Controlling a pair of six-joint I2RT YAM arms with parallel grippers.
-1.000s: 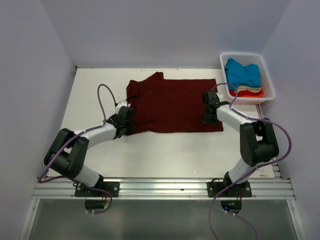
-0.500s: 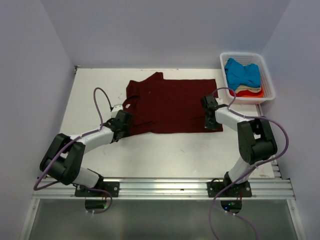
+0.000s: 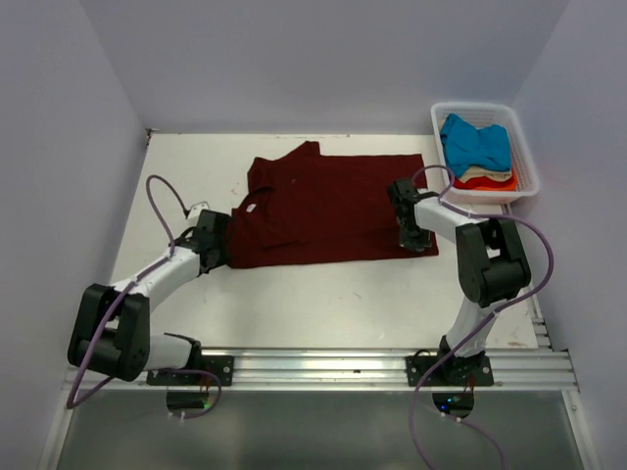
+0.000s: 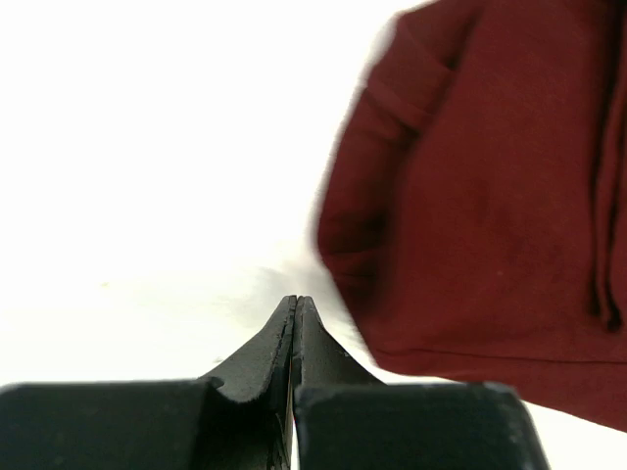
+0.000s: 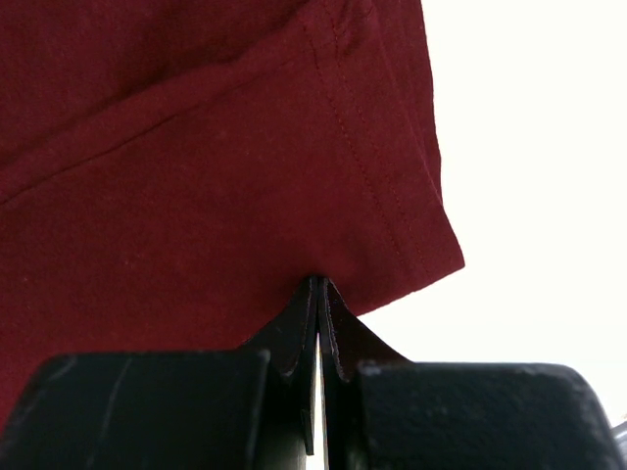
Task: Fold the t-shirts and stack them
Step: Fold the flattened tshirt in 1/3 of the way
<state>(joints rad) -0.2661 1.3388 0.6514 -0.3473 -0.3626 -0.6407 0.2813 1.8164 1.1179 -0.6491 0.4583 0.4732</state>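
Observation:
My left gripper's closed fingers are past the maroon t-shirt's folded edge [image 4: 326, 240], clear of the cloth. Next, my left gripper moves back in over the lower layer [image 4: 364, 211] there.
A dark maroon t-shirt [image 3: 333, 208] lies spread flat on the white table [image 3: 323, 294], collar to the left. My left gripper [image 3: 214, 237] is shut and holds nothing. It rests on bare table just left of the shirt's left edge [image 4: 470, 206], as the left wrist view [image 4: 296, 300] shows. My right gripper [image 3: 413, 241] is shut too. Its tips [image 5: 318, 280] touch the shirt's near edge [image 5: 196, 196] close to the hemmed right corner, and I see no cloth between them. More t-shirts, bright blue [image 3: 475, 142], cream [image 3: 480, 173] and orange-red [image 3: 487, 183], are piled in the basket.
A white slatted basket [image 3: 472, 105] stands at the back right corner of the table. Purple-grey walls close in the left, back and right sides. Both arm bases sit on the metal rail [image 3: 323, 370] at the near edge.
My left gripper slid left off the shirt onto bare table, and the shirt's lower left edge now reaches further left. The right gripper shifted slightly along the shirt's right end.

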